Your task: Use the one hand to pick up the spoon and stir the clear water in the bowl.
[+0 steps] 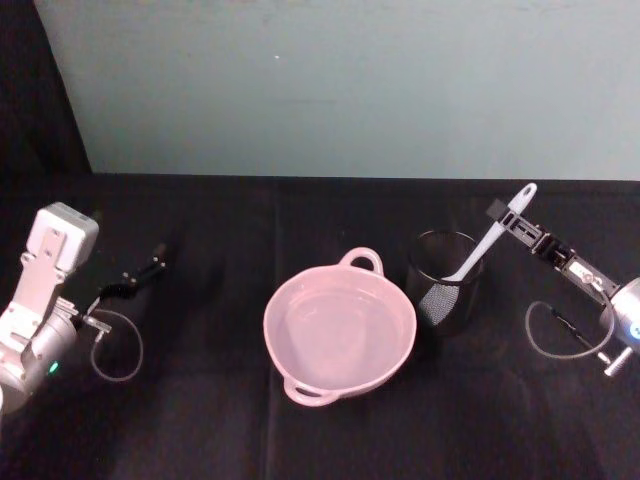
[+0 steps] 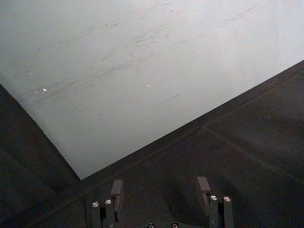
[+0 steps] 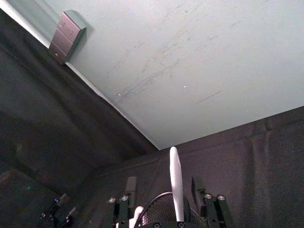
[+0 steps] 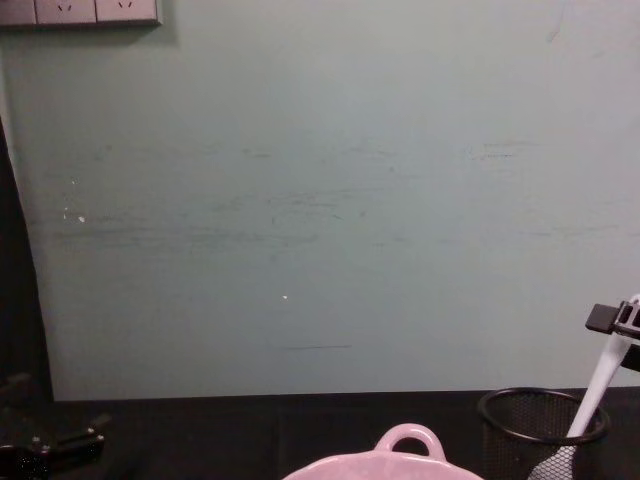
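Note:
The white spoon [image 4: 598, 388] has room around it in the mesh cup's wide opening [image 4: 535, 415]. It will slide out by itself when I lift it.
The pale pink bowl [image 1: 340, 335] sits mid-table with clear water in it; its loop handle [image 4: 408, 440] shows in the chest view. Right of it, the white spoon [image 1: 490, 235] leans in a black mesh cup [image 1: 445, 290], handle up and to the right. My right gripper [image 1: 508, 215] is at the upper handle. In the right wrist view it [image 3: 164, 183] is open, with the spoon [image 3: 175, 180] standing between its spread fingers [image 3: 130, 185]. The chest view shows the spoon [image 4: 600, 385] rising from the cup [image 4: 540, 420]. My left gripper [image 1: 150, 265] rests open at the far left.
A black cloth [image 1: 200, 420] covers the table. A pale green wall panel [image 1: 340, 90] stands along the back edge, with a wall socket [image 4: 80, 10] high on the left. The mesh cup stands close against the bowl's right rim.

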Controlling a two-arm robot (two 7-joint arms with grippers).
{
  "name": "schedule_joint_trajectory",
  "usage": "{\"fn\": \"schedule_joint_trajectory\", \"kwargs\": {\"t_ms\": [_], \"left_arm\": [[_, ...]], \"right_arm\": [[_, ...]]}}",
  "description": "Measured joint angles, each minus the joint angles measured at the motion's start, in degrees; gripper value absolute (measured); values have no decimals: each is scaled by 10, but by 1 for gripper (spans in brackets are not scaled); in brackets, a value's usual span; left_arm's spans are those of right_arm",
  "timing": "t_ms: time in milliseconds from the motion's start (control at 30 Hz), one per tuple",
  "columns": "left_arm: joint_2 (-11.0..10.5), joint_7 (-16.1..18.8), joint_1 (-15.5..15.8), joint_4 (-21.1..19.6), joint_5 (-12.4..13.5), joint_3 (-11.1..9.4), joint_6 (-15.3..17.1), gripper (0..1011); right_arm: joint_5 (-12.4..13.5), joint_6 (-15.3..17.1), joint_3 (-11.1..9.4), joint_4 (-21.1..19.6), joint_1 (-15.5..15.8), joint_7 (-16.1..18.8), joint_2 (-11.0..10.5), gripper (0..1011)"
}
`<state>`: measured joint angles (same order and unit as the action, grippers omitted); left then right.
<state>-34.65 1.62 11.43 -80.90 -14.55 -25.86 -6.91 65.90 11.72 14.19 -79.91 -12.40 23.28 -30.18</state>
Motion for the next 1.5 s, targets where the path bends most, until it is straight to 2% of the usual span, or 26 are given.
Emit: {"fn": "schedule_joint_trajectory", "kwargs": {"t_ms": [67, 100, 133, 200, 267, 300, 467, 700, 1067, 1333, 1433, 1500], "left_arm": [[0, 0, 0, 0, 0, 0, 0, 1005], [0, 0, 0, 0, 0, 0, 0, 1005], [0, 0, 0, 0, 0, 0, 0, 1005], [0, 0, 0, 0, 0, 0, 0, 1005], [0, 0, 0, 0, 0, 0, 0, 1005], [0, 0, 0, 0, 0, 0, 0, 1005], [0, 0, 0, 0, 0, 0, 0, 1005], [0, 0, 0, 0, 0, 0, 0, 1005], [0, 0, 0, 0, 0, 0, 0, 1005], [0, 0, 0, 0, 0, 0, 0, 1005], [0, 0, 0, 0, 0, 0, 0, 1005], [0, 0, 0, 0, 0, 0, 0, 1005]], "right_arm": [[0, 0, 0, 0, 0, 0, 0, 707], [0, 0, 0, 0, 0, 0, 0, 653], [0, 0, 0, 0, 0, 0, 0, 653], [0, 0, 0, 0, 0, 0, 0, 551], [0, 1, 0, 0, 0, 0, 0, 488], [0, 1, 0, 0, 0, 0, 0, 488], [1, 1, -1, 0, 0, -1, 0, 303], [0, 1, -1, 0, 0, -1, 0, 129], [0, 1, -1, 0, 0, -1, 0, 125], [-43, -28, 11, -68, 10, -29, -50, 124], [-56, -28, 12, -92, 10, -38, -67, 124], [-73, -22, 15, -119, 7, -47, -88, 124]]}}
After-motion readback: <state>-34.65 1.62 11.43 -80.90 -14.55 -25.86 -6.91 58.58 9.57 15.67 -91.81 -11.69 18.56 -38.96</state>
